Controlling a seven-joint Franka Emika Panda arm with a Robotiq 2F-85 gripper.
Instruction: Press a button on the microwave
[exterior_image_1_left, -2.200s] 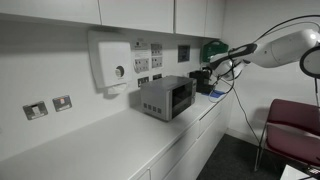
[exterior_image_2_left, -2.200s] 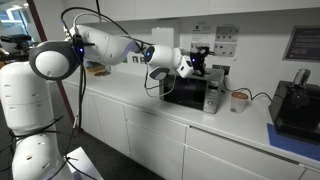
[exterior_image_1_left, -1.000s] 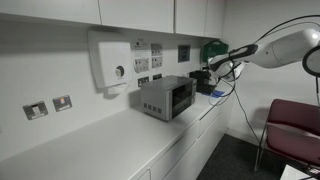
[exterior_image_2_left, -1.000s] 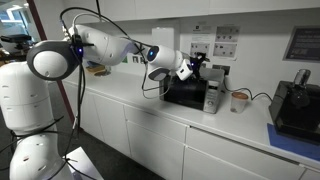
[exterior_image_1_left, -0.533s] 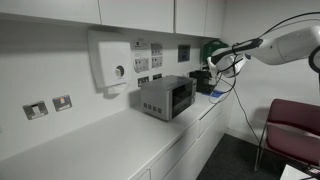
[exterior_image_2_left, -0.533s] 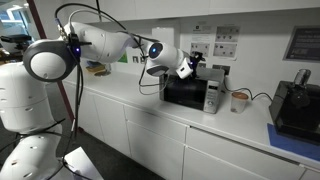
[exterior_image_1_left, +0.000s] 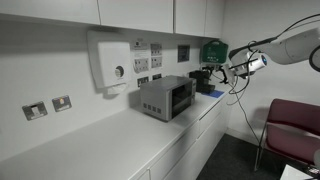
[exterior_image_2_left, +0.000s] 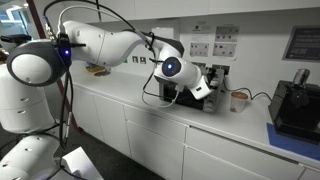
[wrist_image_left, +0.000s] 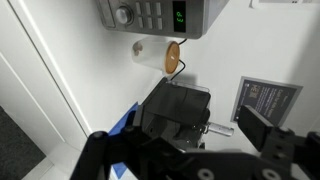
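The robot's open gripper is pointing past the control panel at the black device (wrist_image_left: 178, 102), so the robot should swing the gripper toward the grey buttons (wrist_image_left: 148, 15) and close its fingers before pressing.
The microwave (exterior_image_1_left: 165, 97) is a small grey box with a dark glass front, standing on the white counter (exterior_image_1_left: 120, 140). In an exterior view the arm covers most of the microwave (exterior_image_2_left: 211, 97). The wrist view shows its control panel (wrist_image_left: 150, 14) at the top edge, with a round knob, grey buttons and a green display. My gripper (exterior_image_1_left: 243, 66) hangs in the air away from the microwave's front, touching nothing. It also shows in an exterior view (exterior_image_2_left: 203, 88). In the wrist view its fingers (wrist_image_left: 185, 140) stand wide apart, open and empty.
A smaller black device (exterior_image_1_left: 207, 80) stands beside the microwave, below my gripper in the wrist view (wrist_image_left: 177, 108). A cup with a brown top (wrist_image_left: 172, 57) is near the panel. A white wall box with a small round window (exterior_image_1_left: 113, 60) hangs behind. A red chair (exterior_image_1_left: 296, 125) stands nearby.
My gripper has pulled back from the microwave's front, and the wrist has swung round and dropped lower in front of it. The microwave has not moved.
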